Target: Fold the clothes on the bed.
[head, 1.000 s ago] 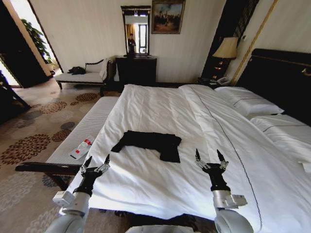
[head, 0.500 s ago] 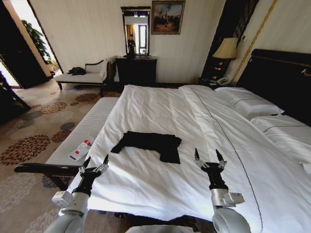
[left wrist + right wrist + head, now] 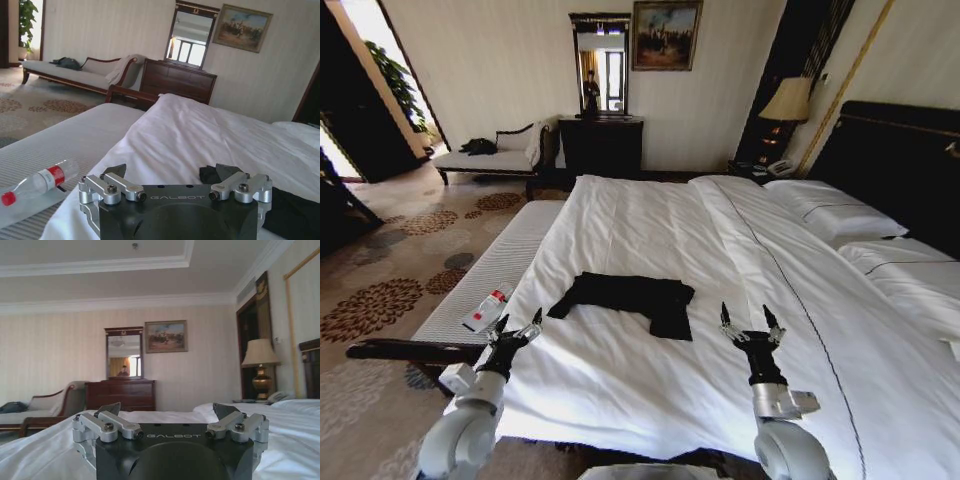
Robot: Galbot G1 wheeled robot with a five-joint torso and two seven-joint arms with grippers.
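A flap (image 3: 670, 323) pokes out from the narrow folded T-shirt, so the black T-shirt (image 3: 618, 291) will open out to its full length when the robot lifts and spreads it.
The clothes (image 3: 630, 296), a black T-shirt, lie folded into a dark band with one flap hanging toward me, on the white bed (image 3: 650, 225). A corner of the clothes (image 3: 287, 212) shows in the left wrist view, beyond the fingers. My left gripper (image 3: 518, 324) hovers open over the bed's near left edge, short and left of the shirt. Over the duvet, near and right of the shirt, my right gripper (image 3: 751, 318) is open too. Both hold nothing. Their fingers are spread wide in the wrist views, left gripper (image 3: 172, 172) and right gripper (image 3: 169, 410).
A white-cushioned bench (image 3: 495, 275) runs along the bed's left side with a red-capped plastic bottle (image 3: 486, 306) on it. Pillows (image 3: 835, 215) and a dark headboard (image 3: 910, 165) stand at the right. A dresser (image 3: 600, 145) and chaise (image 3: 490, 158) line the far wall.
The left gripper has moved forward and slightly toward the bed edge. The right gripper has shifted very little. The shirt lies as before.
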